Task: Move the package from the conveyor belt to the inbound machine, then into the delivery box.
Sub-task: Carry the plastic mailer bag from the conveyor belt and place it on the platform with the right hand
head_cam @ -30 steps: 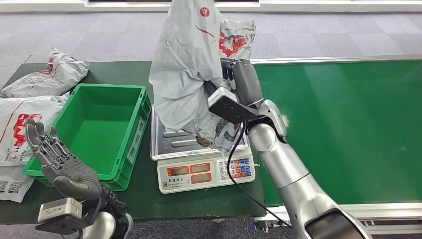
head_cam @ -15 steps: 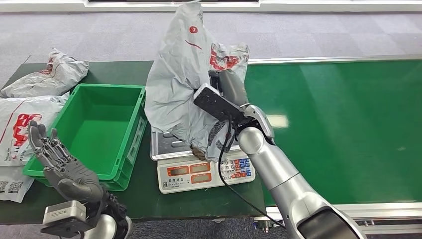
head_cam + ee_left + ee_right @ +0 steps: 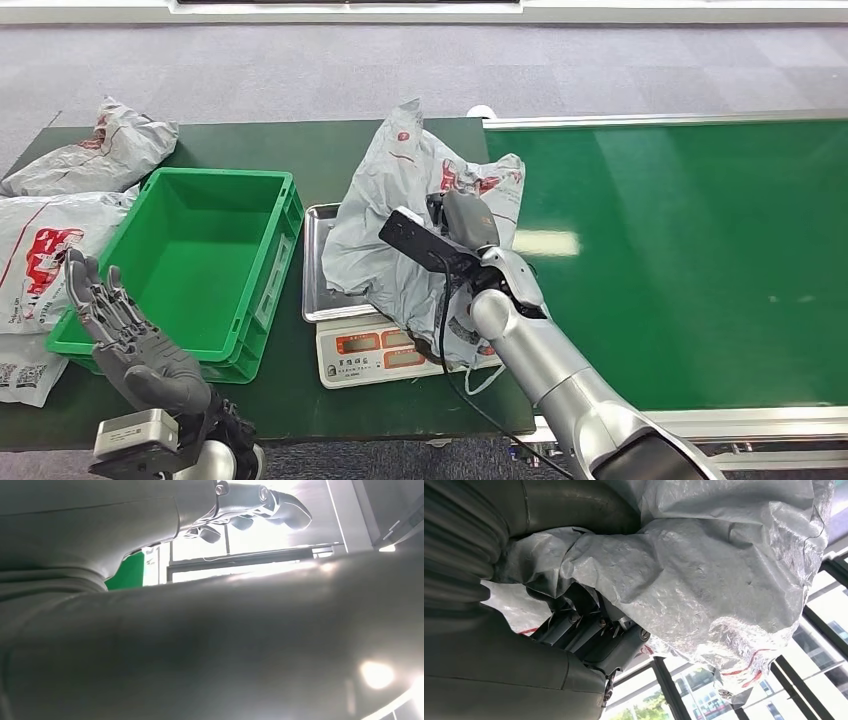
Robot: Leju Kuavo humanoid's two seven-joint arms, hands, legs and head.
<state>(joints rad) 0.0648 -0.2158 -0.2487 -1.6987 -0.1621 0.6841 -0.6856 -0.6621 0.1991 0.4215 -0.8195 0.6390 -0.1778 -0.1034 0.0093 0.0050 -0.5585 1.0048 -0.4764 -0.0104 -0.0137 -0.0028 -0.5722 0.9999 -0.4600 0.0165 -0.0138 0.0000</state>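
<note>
A white cord's loop point(image 3: 486, 384) pokes out underneath the grey package point(image 3: 385, 235). I expect that cord to trail over the scale when I carry the package to the delivery box.
A crumpled grey plastic package point(image 3: 400, 215) with red print lies slumped on the steel pan of the weighing scale point(image 3: 318, 268), draping over its front keys. My right hand point(image 3: 462, 222) grips the package from the belt side; in the right wrist view its dark fingers point(image 3: 594, 635) are closed under the grey film of the package point(image 3: 704, 575). My left hand point(image 3: 130, 340) is raised at the near left, palm up with fingers spread, in front of the green delivery box point(image 3: 205, 255), which holds nothing. The left wrist view catches the fingers point(image 3: 260, 505) against bright light.
The green conveyor belt point(image 3: 690, 250) runs along the right. Several other grey packages point(image 3: 60, 210) lie on the dark table to the left of the box. The right wrist camera's cable point(image 3: 470, 385) hangs over the front table edge.
My right hand has lowered the package from high above the scale down onto its pan. The left hand has stayed low by the box, shifting slightly.
</note>
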